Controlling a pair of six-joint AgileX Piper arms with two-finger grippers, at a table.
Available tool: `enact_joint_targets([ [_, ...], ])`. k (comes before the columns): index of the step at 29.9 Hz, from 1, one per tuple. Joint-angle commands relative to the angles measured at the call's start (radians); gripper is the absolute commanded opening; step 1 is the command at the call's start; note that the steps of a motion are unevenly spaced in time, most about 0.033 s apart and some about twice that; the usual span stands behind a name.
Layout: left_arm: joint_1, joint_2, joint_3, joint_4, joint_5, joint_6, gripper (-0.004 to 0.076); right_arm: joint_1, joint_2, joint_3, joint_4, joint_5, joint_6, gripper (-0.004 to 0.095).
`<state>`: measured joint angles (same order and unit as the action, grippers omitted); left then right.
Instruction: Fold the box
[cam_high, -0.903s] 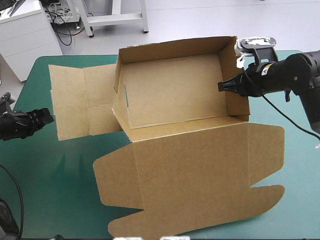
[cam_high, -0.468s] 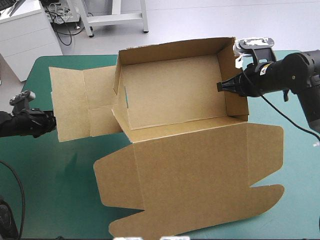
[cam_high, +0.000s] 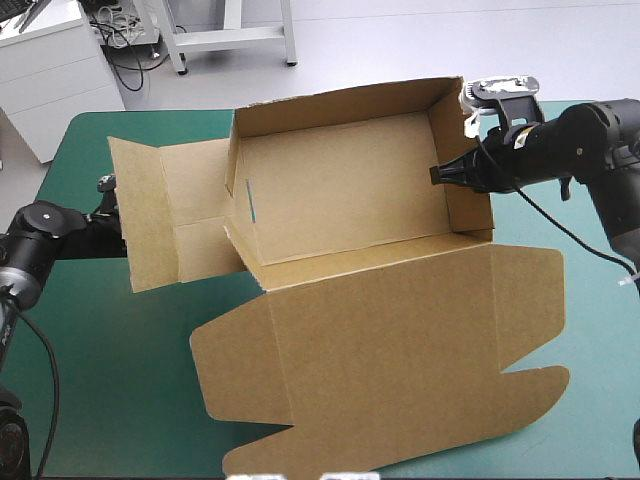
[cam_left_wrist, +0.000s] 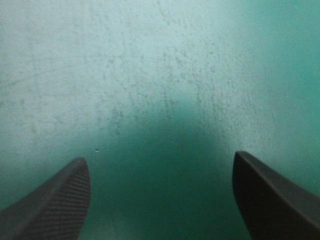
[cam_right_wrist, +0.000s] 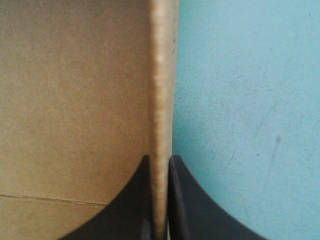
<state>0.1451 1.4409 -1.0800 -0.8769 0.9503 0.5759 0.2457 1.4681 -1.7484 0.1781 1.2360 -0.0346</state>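
My gripper will pinch the outstretched side flap at its outer panel (cam_high: 144, 222). That panel will fold into the tray but spring partly open after the pinch, because a crease (cam_high: 169, 212) runs across the flap.
The brown box (cam_high: 340, 190) stands mid-table as an open tray with its walls raised. Its lid (cam_high: 400, 340) lies flat toward the front edge. My right gripper (cam_high: 440, 175) is shut on the top edge of the right wall (cam_high: 462, 165). In the right wrist view the wall's edge (cam_right_wrist: 161, 75) runs straight between the right gripper's (cam_right_wrist: 160, 159) fingers. The left side flap (cam_high: 165, 215) stretches out to the left, its outer end tipped up. My left gripper (cam_high: 110, 222) sits at that outer end, partly hidden behind it. In the left wrist view the left gripper (cam_left_wrist: 160, 157) is open over the teal-green cover.
Bare teal-green cover (cam_high: 100, 380) lies at the front left, and a narrower strip (cam_high: 600, 330) runs along the right edge. The lid reaches almost to the table's front edge.
My left gripper has moved right to the flap's outer end, and that end has risen off the cover. The box has shifted slightly left. The right gripper keeps its hold on the wall.
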Motion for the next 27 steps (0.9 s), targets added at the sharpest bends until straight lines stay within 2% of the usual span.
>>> enact_joint_targets([
  [1,-0.025,-0.035,-0.025,-0.135,0.0,0.043,0.0557,-0.004,-0.017,-0.033,0.041,-0.066,0.001,-0.0008],
  [4,-0.032,-0.035,-0.025,-0.241,0.051,0.105,0.0557,-0.004,-0.003,-0.033,0.041,-0.066,0.001,-0.0023],
  [8,-0.032,-0.035,-0.031,-0.38,0.174,0.225,0.0557,-0.004,0.02,-0.033,0.039,-0.07,0.001,-0.0023],
  [18,-0.034,-0.035,-0.078,-0.539,0.344,0.25,0.0536,-0.004,0.047,-0.033,-0.001,-0.118,0.005,-0.0023],
  [21,-0.043,-0.041,-0.08,-0.62,0.355,0.269,0.0532,-0.004,0.047,-0.033,-0.036,-0.119,0.007,-0.0023],
  [27,-0.093,-0.048,-0.123,-0.606,0.355,0.267,0.0531,-0.004,0.047,-0.033,-0.097,-0.114,0.029,-0.0023],
])
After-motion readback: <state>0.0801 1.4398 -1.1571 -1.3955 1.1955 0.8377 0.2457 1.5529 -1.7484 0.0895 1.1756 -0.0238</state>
